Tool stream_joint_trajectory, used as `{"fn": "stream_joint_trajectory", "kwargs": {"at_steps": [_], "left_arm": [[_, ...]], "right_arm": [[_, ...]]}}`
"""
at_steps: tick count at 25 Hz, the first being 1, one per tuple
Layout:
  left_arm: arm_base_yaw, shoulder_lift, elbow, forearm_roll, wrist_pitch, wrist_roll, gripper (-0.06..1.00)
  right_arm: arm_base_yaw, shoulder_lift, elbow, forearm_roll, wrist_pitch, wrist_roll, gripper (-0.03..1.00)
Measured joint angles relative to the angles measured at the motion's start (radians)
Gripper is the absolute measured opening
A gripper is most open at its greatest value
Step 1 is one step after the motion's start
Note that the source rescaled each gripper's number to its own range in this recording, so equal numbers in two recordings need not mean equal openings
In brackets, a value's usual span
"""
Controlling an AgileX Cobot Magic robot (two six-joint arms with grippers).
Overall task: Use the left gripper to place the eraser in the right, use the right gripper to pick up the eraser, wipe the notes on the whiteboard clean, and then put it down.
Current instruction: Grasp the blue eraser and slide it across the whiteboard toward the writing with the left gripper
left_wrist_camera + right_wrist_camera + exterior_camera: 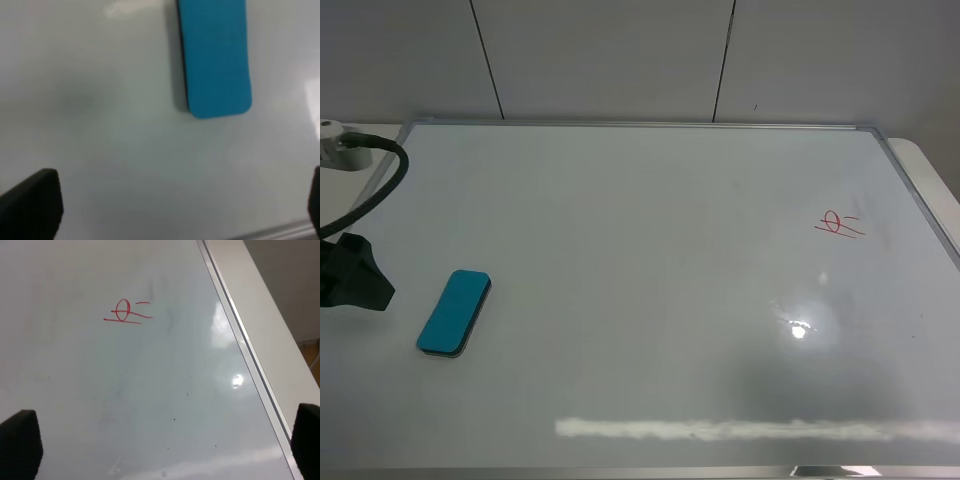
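Observation:
My gripper will make the eraser [454, 312] slide and turn when I press and drag it, since the eraser lies flat, dark base [474, 322] down on the smooth whiteboard.
The teal-blue eraser [454, 313] lies flat on the left part of the whiteboard [640, 220], dark base down. My left gripper [358, 278] is at the board's left edge, a short way left of the eraser and apart from it. In the left wrist view the eraser [215, 55] lies ahead of the open, empty left gripper [172, 210]. The red notes [838, 224] are at the right of the board. My right gripper [164, 445] is open and empty above the board, with the notes [127, 312] ahead of it. It is out of the exterior high view.
A looped black cable [380, 175] with a white plug [330, 135] runs along the left edge. The board's silver frame [240, 335] and a white table strip [925, 170] border the right side. A panelled wall stands behind.

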Motion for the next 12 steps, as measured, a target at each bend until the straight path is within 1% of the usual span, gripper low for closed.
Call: {"fn": "stream_joint_trajectory", "kwargs": {"at_steps": [3, 6, 9, 12], "left_arm": [[-0.06, 0.086, 0.0, 0.001, -0.082, -0.02, 1.0], [-0.095, 0.156, 0.0, 0.002, -0.14, -0.08, 1.0], [-0.104, 0.236, 0.0, 0.008, -0.187, -0.134, 1.0], [-0.105, 0.312, 0.0, 0.009, -0.229, -0.156, 1.0]], "right_arm": [[0.0, 0.0, 0.0, 0.0, 0.0, 0.0, 1.0], [0.0, 0.0, 0.0, 0.0, 0.0, 0.0, 1.0], [0.0, 0.0, 0.0, 0.0, 0.0, 0.0, 1.0], [0.0, 0.0, 0.0, 0.0, 0.0, 0.0, 1.0]]}}
